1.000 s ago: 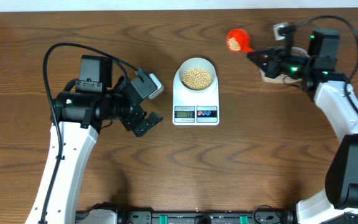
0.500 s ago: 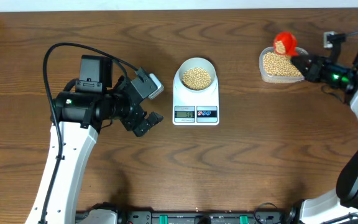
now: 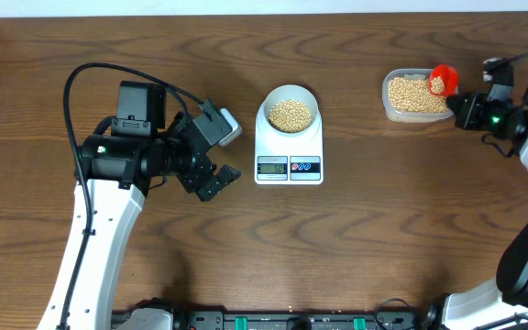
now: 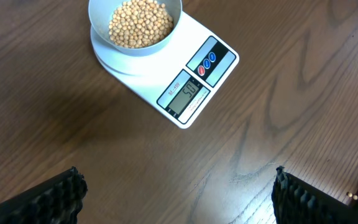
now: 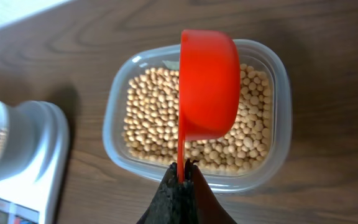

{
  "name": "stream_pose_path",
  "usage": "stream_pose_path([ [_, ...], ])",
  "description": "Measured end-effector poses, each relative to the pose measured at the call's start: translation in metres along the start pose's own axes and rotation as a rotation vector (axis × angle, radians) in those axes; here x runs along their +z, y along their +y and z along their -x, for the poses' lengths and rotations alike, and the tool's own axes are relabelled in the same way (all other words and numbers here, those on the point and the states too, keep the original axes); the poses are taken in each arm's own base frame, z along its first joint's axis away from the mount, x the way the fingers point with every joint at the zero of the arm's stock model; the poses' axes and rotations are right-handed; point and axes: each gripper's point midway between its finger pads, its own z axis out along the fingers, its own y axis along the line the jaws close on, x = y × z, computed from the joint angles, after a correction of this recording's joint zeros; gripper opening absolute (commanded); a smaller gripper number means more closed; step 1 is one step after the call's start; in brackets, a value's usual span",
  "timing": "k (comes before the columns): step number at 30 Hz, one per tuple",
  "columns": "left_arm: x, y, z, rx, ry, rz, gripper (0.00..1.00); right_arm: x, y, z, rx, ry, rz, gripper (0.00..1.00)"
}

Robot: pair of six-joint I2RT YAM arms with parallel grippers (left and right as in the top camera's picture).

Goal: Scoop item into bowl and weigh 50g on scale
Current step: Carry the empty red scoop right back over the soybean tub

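I should use my right gripper to tip the beans still in the red scoop into the clear tub (image 3: 411, 95) and put the scoop down, because the scale reads 50g (image 4: 189, 91).
A pale bowl (image 3: 291, 110) full of tan beans (image 3: 291, 114) sits on the white scale (image 3: 289, 147); bowl (image 4: 135, 25) and scale (image 4: 194, 87) also show in the left wrist view, the display reading about 50. My right gripper (image 3: 461, 104) is shut on the handle of a red scoop (image 3: 443, 80), held tipped on its side over the clear tub (image 3: 414, 96) of beans. In the right wrist view the scoop (image 5: 207, 87) hangs over the tub (image 5: 197, 118). My left gripper (image 3: 216, 156) is open and empty, left of the scale.
The tub stands at the far right of the wooden table (image 3: 356, 238). The left arm's body (image 3: 122, 156) lies over the table's left side.
My right gripper has carried the red scoop from near the scale rightwards to over the tub, and the scoop has tipped on its side. The left arm has not moved.
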Motion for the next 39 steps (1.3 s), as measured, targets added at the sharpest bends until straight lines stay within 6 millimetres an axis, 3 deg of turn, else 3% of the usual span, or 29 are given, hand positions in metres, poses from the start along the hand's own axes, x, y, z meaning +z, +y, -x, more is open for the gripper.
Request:
stream_pose_path([
  [11, 0.0, 0.0, 0.0, 0.0, 0.0, 0.0, 0.98, 0.017, 0.006, -0.007, -0.175, 0.063, -0.134, 0.01],
  [24, 0.0, 0.0, 0.0, 0.0, 0.0, 0.0, 0.98, -0.009, 0.02, 0.021, -0.383, 0.02, -0.327, 0.01],
  [39, 0.0, 0.0, 0.0, 0.0, 0.0, 0.0, 0.98, -0.006, 0.02, 0.019, -0.534, 0.077, -0.438, 0.01],
])
